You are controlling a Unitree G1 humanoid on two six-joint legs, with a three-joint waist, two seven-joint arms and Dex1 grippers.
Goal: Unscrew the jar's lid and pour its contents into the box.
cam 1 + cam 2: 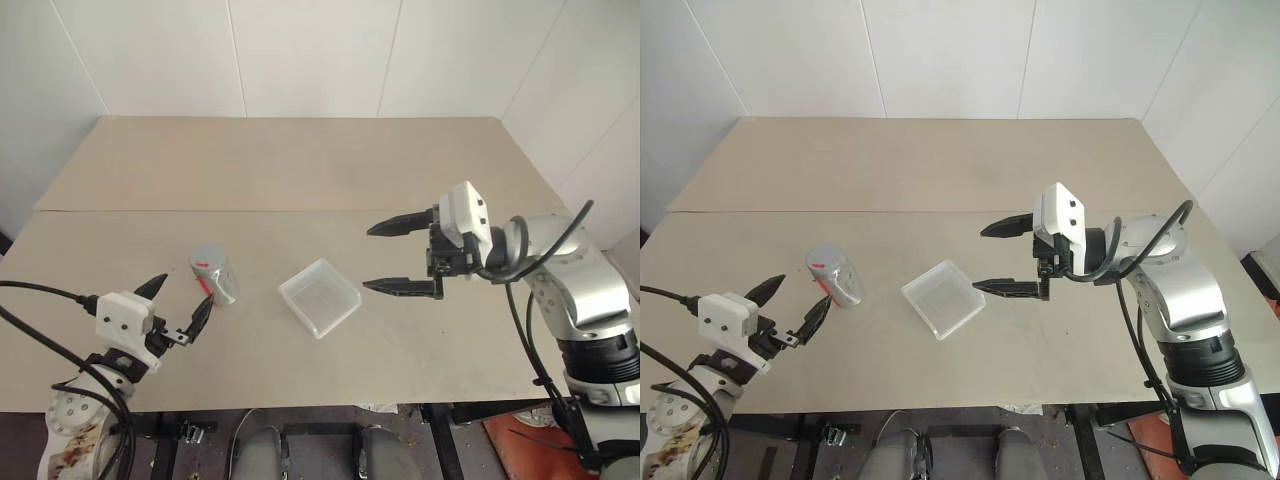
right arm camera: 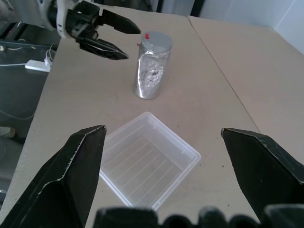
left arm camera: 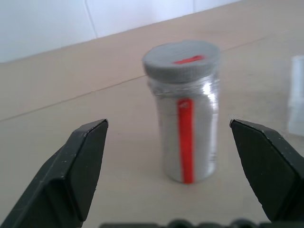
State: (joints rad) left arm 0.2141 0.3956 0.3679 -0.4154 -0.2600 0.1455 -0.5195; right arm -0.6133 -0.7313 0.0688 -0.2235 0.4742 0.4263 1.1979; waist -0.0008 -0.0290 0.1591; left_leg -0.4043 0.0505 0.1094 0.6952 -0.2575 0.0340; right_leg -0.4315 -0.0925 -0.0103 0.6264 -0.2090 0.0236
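Note:
The grey lid (image 1: 209,256) will turn free of the jar and come off in one piece when the robot unscrews it, because the red stripe stops (image 3: 185,102) below the ribbed rim.
The silvery-grey jar (image 1: 215,275) stands upright on the table at the left, a red stripe down its side. Its grey lid (image 3: 182,58) is screwed on, with a red mark on top. The contents are hidden inside. My left gripper (image 1: 180,305) is open just in front of the jar, fingers level and spread wider than it, not touching. The clear box (image 1: 319,297) lies empty in the middle of the table. My right gripper (image 1: 398,257) hangs open above the table just right of the box, pointing toward it and the jar (image 2: 152,65).
The beige table (image 1: 300,170) is made of two boards with a seam (image 1: 300,211) running across it behind the jar and box. White walls close the back and sides. Cables (image 1: 40,300) trail from both arms.

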